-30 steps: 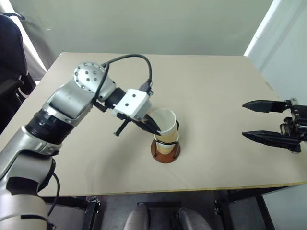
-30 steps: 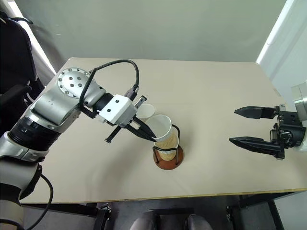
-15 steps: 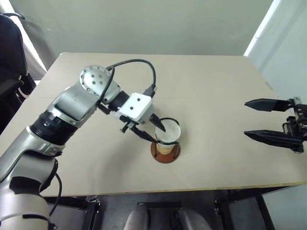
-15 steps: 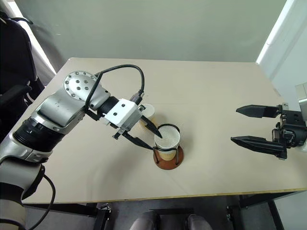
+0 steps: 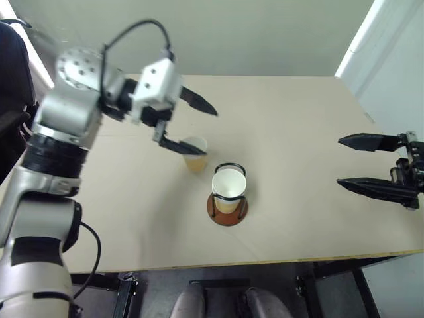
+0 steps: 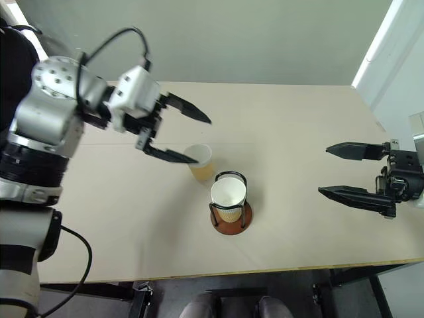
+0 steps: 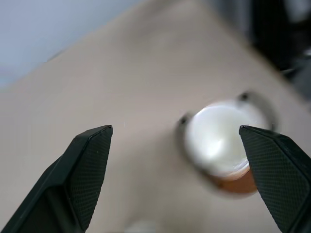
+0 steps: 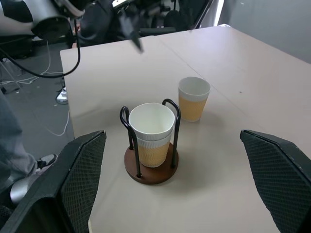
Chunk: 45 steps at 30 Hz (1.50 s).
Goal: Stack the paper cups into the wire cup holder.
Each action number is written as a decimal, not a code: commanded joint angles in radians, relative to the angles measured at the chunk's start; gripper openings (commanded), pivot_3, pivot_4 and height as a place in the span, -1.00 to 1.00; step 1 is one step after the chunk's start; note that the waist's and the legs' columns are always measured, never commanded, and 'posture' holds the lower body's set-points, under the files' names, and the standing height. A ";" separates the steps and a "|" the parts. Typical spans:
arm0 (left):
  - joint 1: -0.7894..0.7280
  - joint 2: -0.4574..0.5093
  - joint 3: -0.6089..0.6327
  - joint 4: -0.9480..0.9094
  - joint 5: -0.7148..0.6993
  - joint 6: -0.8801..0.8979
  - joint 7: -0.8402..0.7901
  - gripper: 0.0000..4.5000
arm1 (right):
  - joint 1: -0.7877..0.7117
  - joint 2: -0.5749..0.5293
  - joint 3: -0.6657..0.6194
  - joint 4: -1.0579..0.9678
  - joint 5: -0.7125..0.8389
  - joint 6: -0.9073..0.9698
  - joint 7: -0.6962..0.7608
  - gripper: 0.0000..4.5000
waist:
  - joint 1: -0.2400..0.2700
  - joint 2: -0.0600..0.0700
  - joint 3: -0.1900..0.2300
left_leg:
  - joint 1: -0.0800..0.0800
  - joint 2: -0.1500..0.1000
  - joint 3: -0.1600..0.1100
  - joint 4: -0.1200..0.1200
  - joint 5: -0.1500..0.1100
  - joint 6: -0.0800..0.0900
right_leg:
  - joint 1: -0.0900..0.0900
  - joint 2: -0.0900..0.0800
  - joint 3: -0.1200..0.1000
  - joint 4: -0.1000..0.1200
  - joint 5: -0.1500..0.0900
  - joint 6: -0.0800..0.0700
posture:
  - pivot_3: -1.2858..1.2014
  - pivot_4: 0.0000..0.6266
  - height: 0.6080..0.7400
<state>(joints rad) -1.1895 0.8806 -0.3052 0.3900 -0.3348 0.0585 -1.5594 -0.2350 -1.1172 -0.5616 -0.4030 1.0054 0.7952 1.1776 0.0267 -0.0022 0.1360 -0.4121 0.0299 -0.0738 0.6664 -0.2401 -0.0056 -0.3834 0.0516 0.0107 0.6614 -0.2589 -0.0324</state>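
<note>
I expect the loose paper cup (image 5: pixel 195 158) to sink in almost to its rim when I lower it, because the stacked paper cups show an empty opening (image 5: pixel 229 182).
The wire cup holder (image 5: pixel 227 211) stands near the table's middle, its brown disc base (image 8: pixel 150 171) carrying two nested paper cups (image 8: pixel 151 127) between the dark loops. A third paper cup (image 5: pixel 194 154) stands upright on the table just behind and left of the holder. My left gripper (image 5: pixel 201 131) hangs open above the table, its lower finger crossing in front of that loose cup, with nothing between its fingers. In the left wrist view the stacked cups (image 7: pixel 218 138) lie blurred between the spread fingers. My right gripper (image 5: pixel 339 161) is open and empty at the right, pointing at the holder.
The beige table (image 5: pixel 298 112) ends at a front edge (image 5: pixel 265 260) just ahead of the holder. A black chair (image 5: pixel 13 73) stands beyond the table's left side. A pale wall panel (image 5: pixel 391 59) rises at the right.
My left gripper opened and let go of the top cup, which dropped upright into the holder onto the other cup. The left arm then rose and swung back to the left. The right gripper stayed still.
</note>
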 commanded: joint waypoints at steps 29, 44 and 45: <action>-0.025 -0.259 0.043 0.579 0.370 -0.291 0.137 -0.62 | -0.009 -0.012 -0.006 -0.009 -0.009 -0.020 -0.006 1.00 | 0.012 0.000 0.000 | -0.007 -0.002 0.006 0.011 -0.002 0.006 | -0.005 0.000 0.011 0.000 0.004 0.010 | 0.03 -0.52 1.00; -0.058 -0.241 0.098 0.518 0.312 -0.243 0.033 -0.98 | -0.019 -0.015 0.007 0.004 -0.022 -0.034 0.000 1.00 | 0.012 0.000 0.000 | -0.008 -0.004 0.009 0.016 -0.006 0.013 | -0.005 0.000 0.016 0.000 0.005 0.013 | 0.03 -0.52 1.00; -0.074 -0.235 0.116 0.474 0.275 -0.205 -0.010 -0.98 | -0.020 -0.016 0.007 0.006 -0.023 -0.035 0.002 1.00 | 0.012 0.000 0.000 | -0.008 -0.004 0.009 0.016 -0.006 0.013 | -0.005 0.000 0.016 0.000 0.005 0.013 | 0.03 -0.52 1.00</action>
<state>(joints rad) -1.1960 0.6244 -0.2438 0.9512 0.0057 -0.1872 -1.5120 -0.2412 -1.1173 -0.5277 -0.3956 0.9849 0.7765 1.1780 0.0389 -0.0026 0.1362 -0.4203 0.0264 -0.0647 0.6819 -0.2462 0.0072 -0.3890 0.0515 0.0272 0.6618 -0.2540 -0.0189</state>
